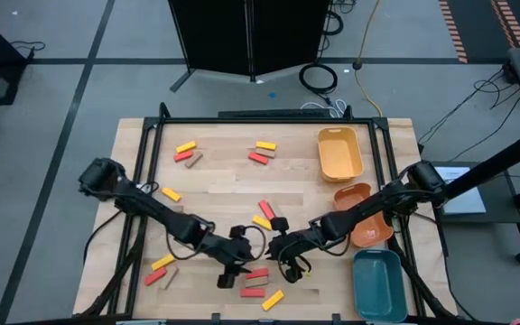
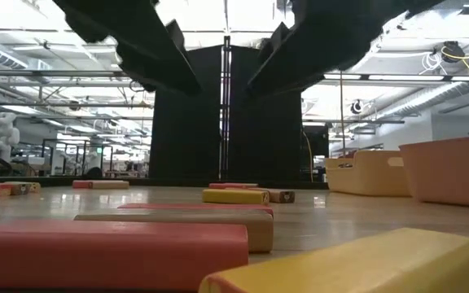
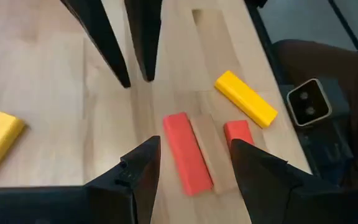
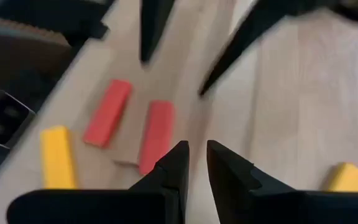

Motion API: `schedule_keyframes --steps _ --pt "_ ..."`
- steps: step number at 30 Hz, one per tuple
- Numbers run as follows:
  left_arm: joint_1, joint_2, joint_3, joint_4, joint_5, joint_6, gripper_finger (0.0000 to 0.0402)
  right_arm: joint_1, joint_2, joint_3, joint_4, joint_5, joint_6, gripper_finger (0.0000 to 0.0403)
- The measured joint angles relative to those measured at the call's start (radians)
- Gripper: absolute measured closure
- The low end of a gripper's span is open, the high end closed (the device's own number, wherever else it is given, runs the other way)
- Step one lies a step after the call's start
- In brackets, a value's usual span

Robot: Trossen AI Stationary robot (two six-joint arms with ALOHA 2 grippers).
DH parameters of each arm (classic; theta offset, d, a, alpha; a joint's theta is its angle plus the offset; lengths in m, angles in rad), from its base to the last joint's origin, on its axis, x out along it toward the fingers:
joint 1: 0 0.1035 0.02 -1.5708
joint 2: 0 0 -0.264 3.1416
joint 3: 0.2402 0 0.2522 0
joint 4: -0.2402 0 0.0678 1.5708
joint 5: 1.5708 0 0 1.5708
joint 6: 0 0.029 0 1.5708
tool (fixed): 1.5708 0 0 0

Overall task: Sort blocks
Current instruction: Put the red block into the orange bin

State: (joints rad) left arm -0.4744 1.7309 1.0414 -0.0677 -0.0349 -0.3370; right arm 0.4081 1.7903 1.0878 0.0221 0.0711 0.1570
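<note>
My left gripper is lowering to the red block [image 3: 192, 168], fingers lined up across that block's narrow width [image 3: 187, 149], and should keep lowering until its fingers close on it.
Red, yellow and tan blocks lie flat in small groups over the table [image 1: 224, 185]. My left gripper [image 1: 233, 268] hovers open near the table's near edge. In its wrist view its fingers [image 3: 194, 163] stand on either side of a red block [image 3: 188, 152] without touching it. That block lies beside a tan one, near another red block [image 3: 238, 134] and a yellow block [image 3: 246, 98]. My right gripper [image 1: 287, 257] hangs close by to the right. Its fingers [image 4: 197, 163] show only a narrow gap and hold nothing. The same red blocks [image 4: 156, 134] lie ahead of it.
Three trays stand along the right edge: yellow [image 1: 339, 153] far, orange [image 1: 362, 217] middle, teal [image 1: 379, 284] near. Other block groups lie at the far left [image 1: 186, 153], far middle [image 1: 262, 152], near left [image 1: 161, 269] and centre [image 1: 267, 218]. The two grippers are close together.
</note>
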Motion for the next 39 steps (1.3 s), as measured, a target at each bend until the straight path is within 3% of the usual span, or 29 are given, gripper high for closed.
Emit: schedule_keyframes --steps 5,10,17,39 --pt "-0.004 0.088 0.015 0.024 0.0 -0.025 0.021 0.057 0.003 0.0 -0.045 0.007 0.049 0.0365" --pt "-0.036 0.16 0.014 0.099 -0.068 -0.024 0.0211 0.167 0.005 0.0 -0.09 0.233 0.038 0.0399" --pt "-0.081 0.178 0.015 0.123 -0.231 -0.048 0.0211 0.22 0.0 0.0 -0.077 0.241 0.067 0.0402" --pt "-0.151 0.259 0.015 0.104 -0.319 -0.154 0.0211 0.206 0.003 0.0 -0.047 0.245 0.041 0.0403"
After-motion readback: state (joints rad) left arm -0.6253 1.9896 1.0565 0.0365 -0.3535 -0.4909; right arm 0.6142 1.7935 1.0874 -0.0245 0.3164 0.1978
